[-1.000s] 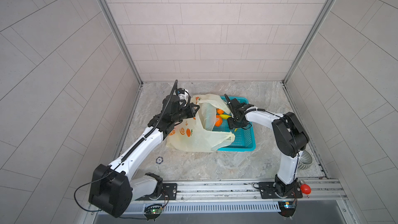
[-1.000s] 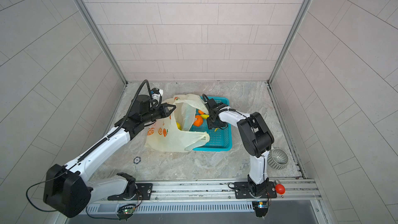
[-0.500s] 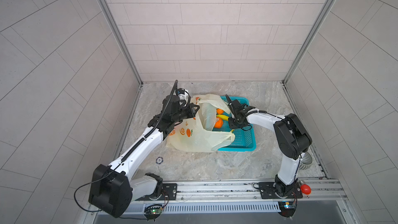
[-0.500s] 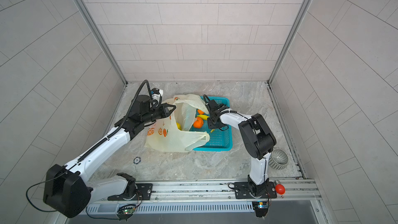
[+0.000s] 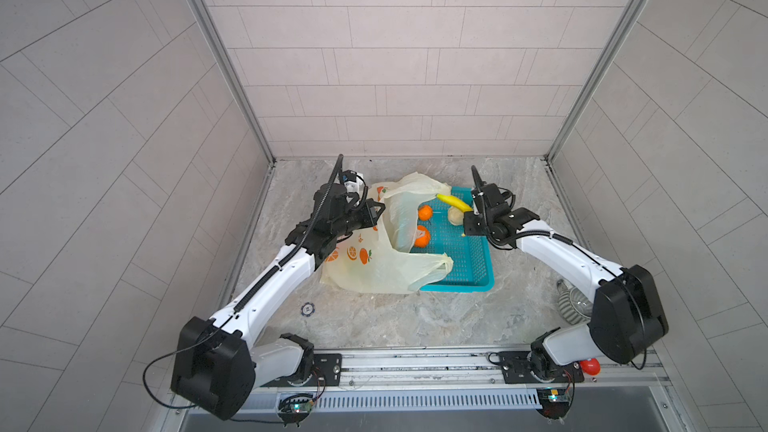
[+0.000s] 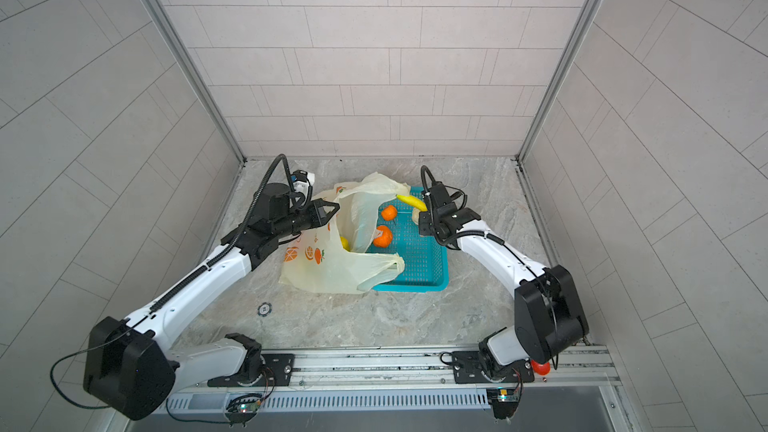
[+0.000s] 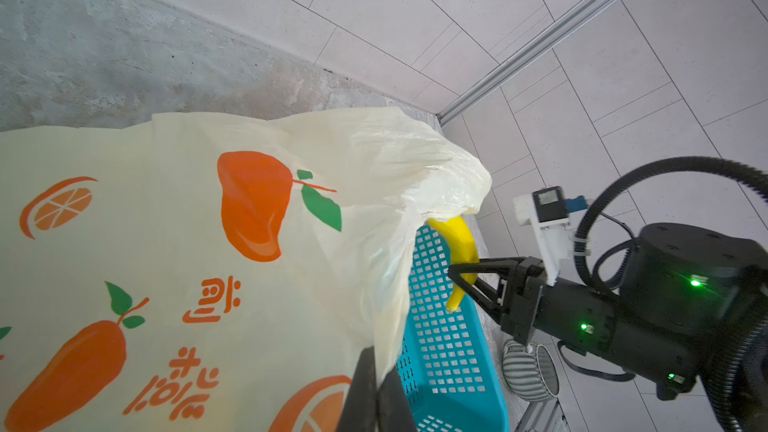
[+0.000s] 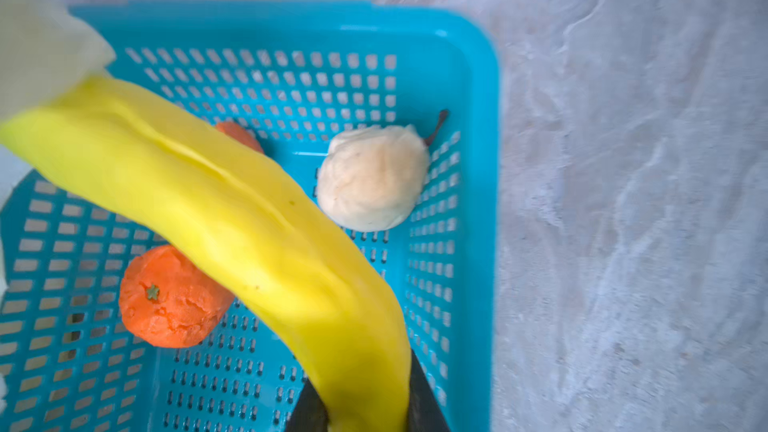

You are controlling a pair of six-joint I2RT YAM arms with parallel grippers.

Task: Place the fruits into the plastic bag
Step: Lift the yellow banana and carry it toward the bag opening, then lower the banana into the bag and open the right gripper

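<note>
The banana's far end [image 5: 441, 197] is resting against the bag's upper handle. My right gripper should guide the banana away from the handle and into the bag's opening [image 6: 353, 226].
My left gripper [image 7: 376, 388] is shut on the rim of the plastic bag [image 5: 374, 268], holding its mouth up and open toward the teal basket [image 5: 469, 268]. My right gripper [image 8: 365, 413] is shut on one end of the yellow banana [image 8: 232, 218], which hangs tilted above the basket, its far end near the bag's upper handle [image 7: 449, 184]. On the basket floor lie two oranges [image 5: 425, 213] [image 5: 422, 236] and a pale beige fruit [image 8: 370, 178]. A small yellowish fruit [image 6: 344, 243] shows inside the bag.
A grey striped bowl [image 5: 571, 305] sits on the floor to the right of the basket, beside my right arm. A small round disc [image 5: 308, 308] lies at the front left. A red knob [image 5: 590, 365] sits on the front rail. Tiled walls close in three sides.
My right gripper has closed on the banana and lifted it off the basket floor, drawing back a little to the right. The left arm has stayed put, while the bag's upper handle has been pushed up and back.
</note>
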